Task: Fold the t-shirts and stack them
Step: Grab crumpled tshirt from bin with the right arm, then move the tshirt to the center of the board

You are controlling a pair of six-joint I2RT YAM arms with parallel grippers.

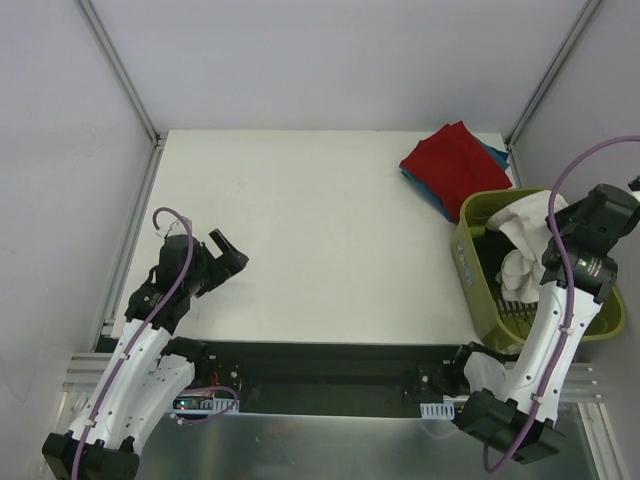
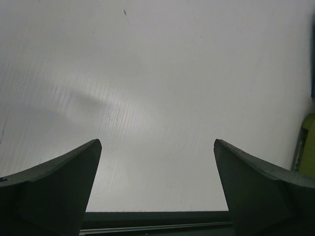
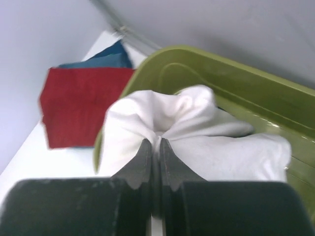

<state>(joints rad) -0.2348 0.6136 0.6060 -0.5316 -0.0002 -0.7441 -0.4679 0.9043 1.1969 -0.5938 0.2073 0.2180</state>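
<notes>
My right gripper should keep carrying the cream-white t-shirt [image 1: 522,230] toward the table's middle [image 1: 315,245], which is clear for it, until I let go of the t-shirt there.
A cream-white t-shirt [image 1: 522,240] lies bunched in the olive-green basket [image 1: 476,285] at the right. My right gripper [image 3: 157,141] is shut on a pinch of this shirt [image 3: 187,128] above the basket [image 3: 236,83]. A folded red t-shirt [image 1: 455,162] lies on a folded teal-blue one [image 1: 500,156] at the back right; both show in the right wrist view, red [image 3: 78,105] over blue [image 3: 110,58]. My left gripper [image 1: 232,260] is open and empty over the bare table [image 2: 162,98] at the near left.
The white table [image 1: 320,240] is walled by grey panels and aluminium posts at the back corners. A black strip and metal rail run along the near edge. The basket's edge [image 2: 307,147] shows at the right of the left wrist view.
</notes>
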